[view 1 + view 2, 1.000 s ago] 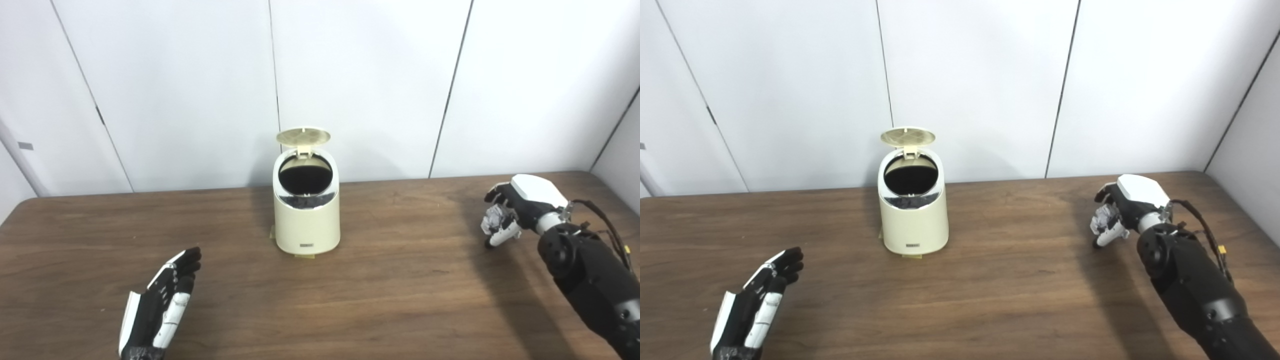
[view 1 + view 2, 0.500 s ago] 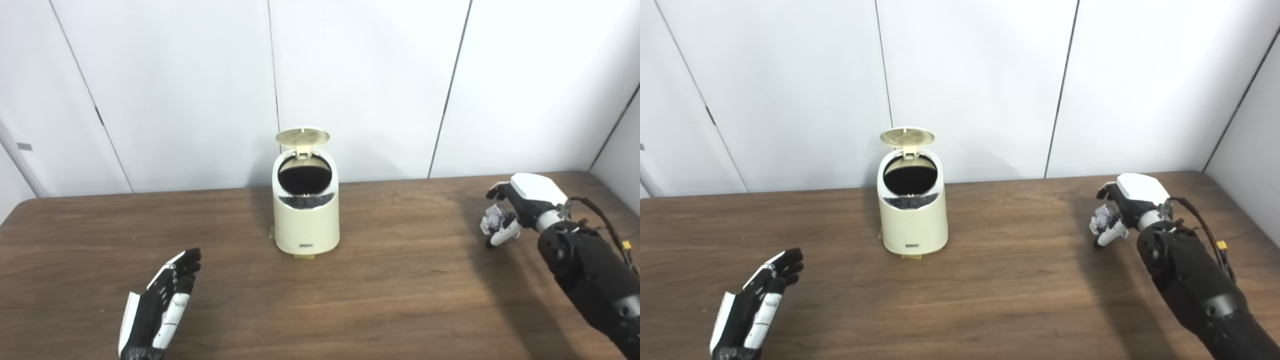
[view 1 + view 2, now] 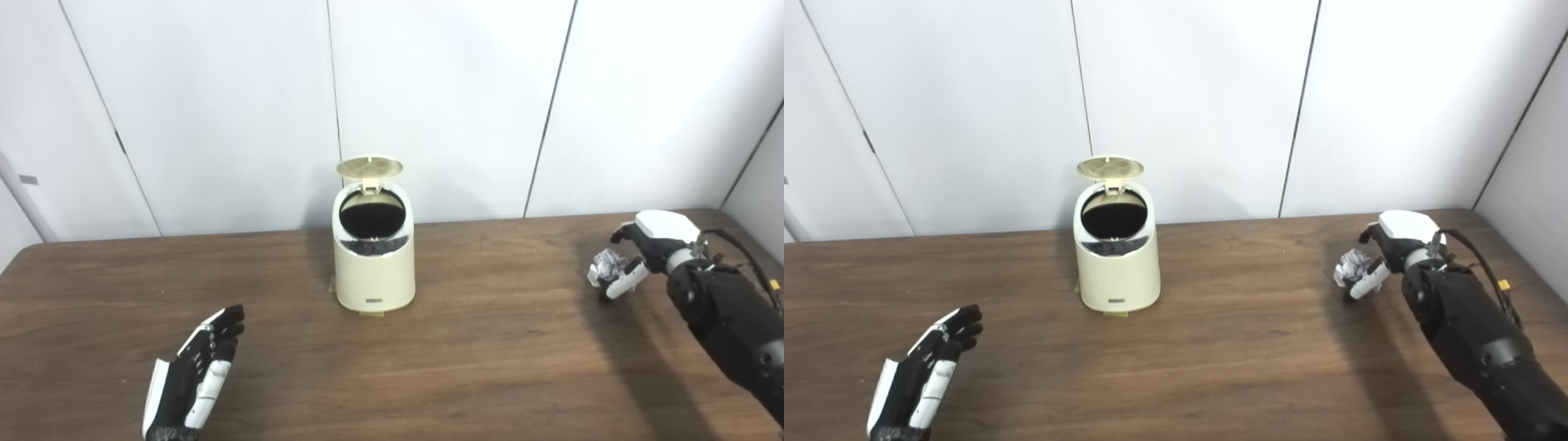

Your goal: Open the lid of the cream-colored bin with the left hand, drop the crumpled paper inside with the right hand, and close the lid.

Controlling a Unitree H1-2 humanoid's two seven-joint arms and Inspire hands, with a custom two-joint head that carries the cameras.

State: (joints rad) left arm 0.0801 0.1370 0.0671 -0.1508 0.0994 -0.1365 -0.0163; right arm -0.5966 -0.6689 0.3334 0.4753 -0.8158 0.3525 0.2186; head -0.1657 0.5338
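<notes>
The bin's dark opening point(image 3: 372, 219) is bigger across than the crumpled paper point(image 3: 607, 268). So the crumpled paper will drop through and out of sight when I let it go.
The cream-colored bin point(image 3: 373, 269) stands at the middle back of the table with its round lid point(image 3: 370, 166) tipped up and the dark opening showing. A crumpled paper ball point(image 3: 603, 264) lies on the table at the far right. My right hand point(image 3: 643, 248) is just right of it, fingers curved but spread. The white thumb touches the ball's lower right side, and the upper fingers stand off above it. Far from the bin, my left hand point(image 3: 196, 373) lies open and flat near the table's front left, holding nothing.
The brown wooden table point(image 3: 478, 367) runs the full width; its right edge is close behind my right arm. White wall panels point(image 3: 441, 92) stand directly behind the bin.
My right hand has drawn back to the right, uncovering the paper ball, which stays where it was. The left hand, bin and lid have not moved.
</notes>
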